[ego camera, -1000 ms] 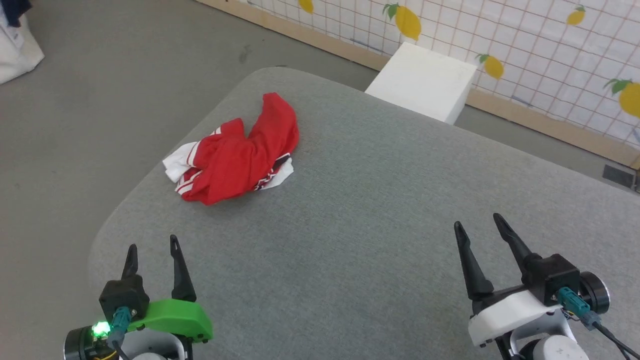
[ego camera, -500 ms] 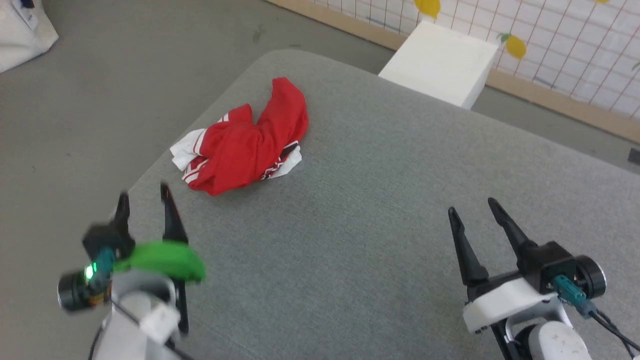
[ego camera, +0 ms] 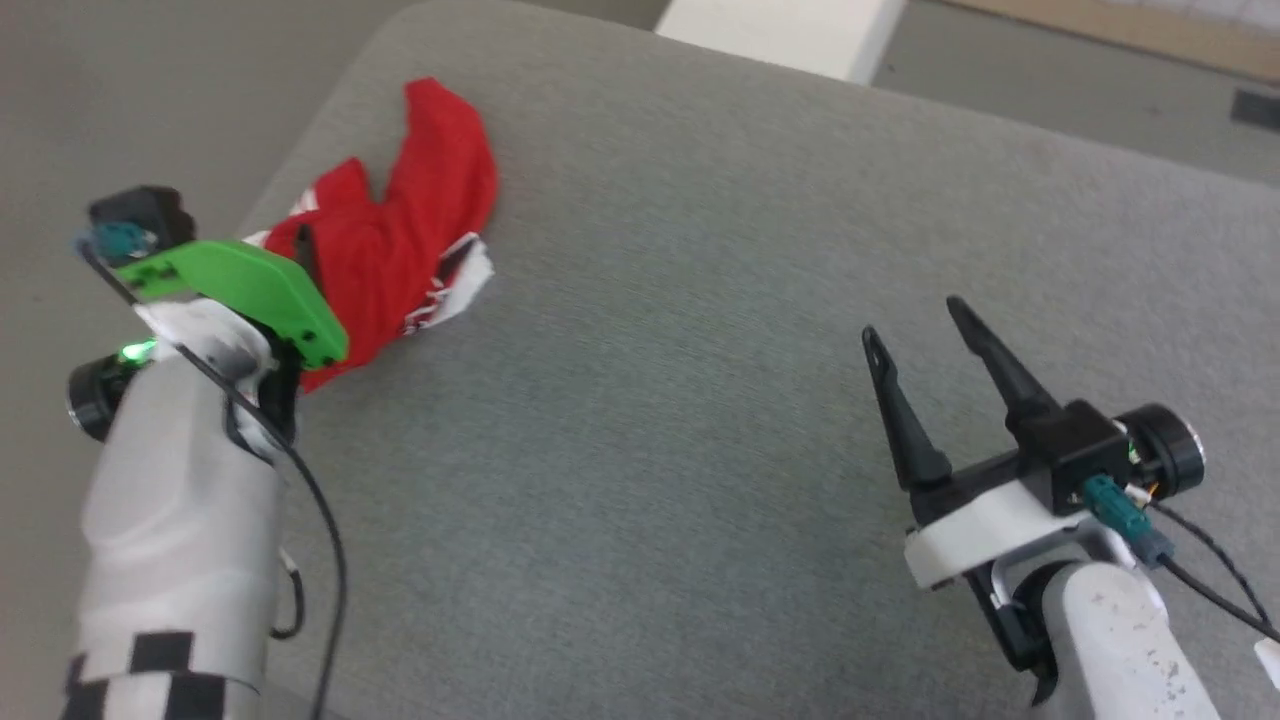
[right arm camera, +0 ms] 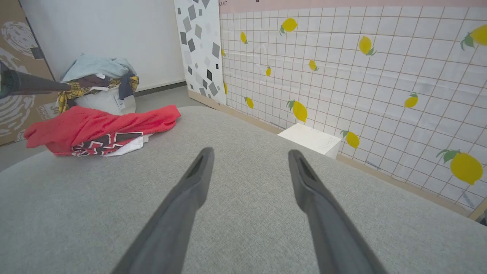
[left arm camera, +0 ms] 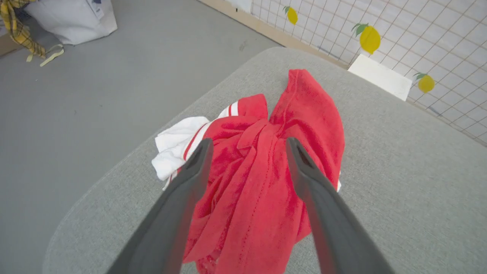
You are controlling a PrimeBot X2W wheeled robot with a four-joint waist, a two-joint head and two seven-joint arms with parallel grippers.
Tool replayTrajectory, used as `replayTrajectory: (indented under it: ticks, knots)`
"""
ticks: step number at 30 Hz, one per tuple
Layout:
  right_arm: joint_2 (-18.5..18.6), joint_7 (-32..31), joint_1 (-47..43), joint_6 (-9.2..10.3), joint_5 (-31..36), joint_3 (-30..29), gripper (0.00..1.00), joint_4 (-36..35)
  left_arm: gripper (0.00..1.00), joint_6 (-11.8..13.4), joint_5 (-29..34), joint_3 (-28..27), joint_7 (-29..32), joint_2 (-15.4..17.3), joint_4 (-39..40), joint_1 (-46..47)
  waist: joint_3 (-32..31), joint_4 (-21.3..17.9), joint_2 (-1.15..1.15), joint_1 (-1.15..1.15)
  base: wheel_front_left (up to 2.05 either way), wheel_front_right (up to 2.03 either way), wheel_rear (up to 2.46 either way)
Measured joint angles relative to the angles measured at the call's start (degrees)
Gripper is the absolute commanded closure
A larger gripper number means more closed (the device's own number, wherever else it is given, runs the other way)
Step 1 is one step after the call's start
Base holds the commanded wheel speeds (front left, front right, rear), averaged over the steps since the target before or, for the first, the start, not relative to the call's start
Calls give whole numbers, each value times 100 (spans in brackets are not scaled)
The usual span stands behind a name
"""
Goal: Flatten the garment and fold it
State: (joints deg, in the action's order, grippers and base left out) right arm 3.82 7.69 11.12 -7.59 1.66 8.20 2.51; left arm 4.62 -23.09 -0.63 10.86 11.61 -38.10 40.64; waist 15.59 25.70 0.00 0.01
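Black and white print [ego camera: 450, 271] shows at the side of the heap, so I expect to find a lettered front hidden in the garment [ego camera: 414, 210] when I spread it.
The garment [ego camera: 410, 225] is a crumpled heap of red cloth with white panels and striped trim, lying near the far left edge of the grey padded table [ego camera: 700, 420]. In the left wrist view my left gripper [left arm camera: 249, 140] hovers open over the garment [left arm camera: 258, 198], its two fingers straddling the red bunch without touching it. In the head view the green cover of the left wrist [ego camera: 235, 285] hides the heap's near end. My right gripper [ego camera: 912, 318] stands open over bare table at the right, far from the cloth [right arm camera: 95, 123], with nothing between its fingers [right arm camera: 250, 151].
The table's rounded left edge [left arm camera: 114, 167] runs close beside the garment, with grey floor beyond. A white box [right arm camera: 310, 139] sits on the floor by the lemon-patterned wall. A basket piled with clothes [right arm camera: 101, 89] stands past the table.
My left arm has reached forward from the near edge to above the garment. The head camera has tilted down, shifting the whole picture. The right gripper has stayed in place, open.
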Motion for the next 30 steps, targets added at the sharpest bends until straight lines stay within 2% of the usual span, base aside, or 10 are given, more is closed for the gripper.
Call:
replayTrajectory:
  ticks: [9, 15, 16, 17, 18, 19, 24, 27, 30]
  knots:
    - [122, -2, 193, 0, -22, 58, 0, -36, 0, -53, -465, -248, 1555, 435, -845, 367, 652, -751, 0, 0, 0, 0, 0]
    - [109, 141, 197, 0, -57, 16, 0, 99, 0, 51, -520, -293, 2162, 765, -1000, 309, 879, -1223, 1, 0, 0, 0, 0]
    - [104, 153, 195, 0, -84, 13, 0, 138, 13, 55, -520, -289, 2237, 832, -993, 293, 884, -1292, 1, -1, 0, 0, 0]
    - [94, 194, 192, 0, -110, 7, 0, 189, 72, 56, -513, -272, 2235, 894, -959, 255, 874, -1351, 1, -1, 0, 0, 0]
    - [86, 209, 185, 0, -134, 2, 0, 230, 100, 57, -501, -261, 2181, 937, -925, 206, 848, -1386, 0, -1, 0, 0, 0]
    - [74, 245, 171, 0, -154, -8, 0, 277, 100, 57, -453, -256, 2012, 987, -873, 120, 803, -1420, 0, -1, 0, 0, 0]
    - [-10, 352, 12, 0, -227, -107, 0, 483, 100, 254, -36, -224, 337, 1079, -487, -344, 469, -1543, 0, 0, 0, 0, 0]
    - [-57, 403, -175, 0, -286, -212, 0, 591, 100, 283, 213, -172, -557, 1271, -154, -321, 190, -1580, 0, 0, 0, 0, 0]
    - [-79, 449, -343, 0, -328, -414, 0, 636, 100, 260, 403, -55, -1192, 1344, 238, -177, -144, -1584, 0, -1, 0, 0, 0]
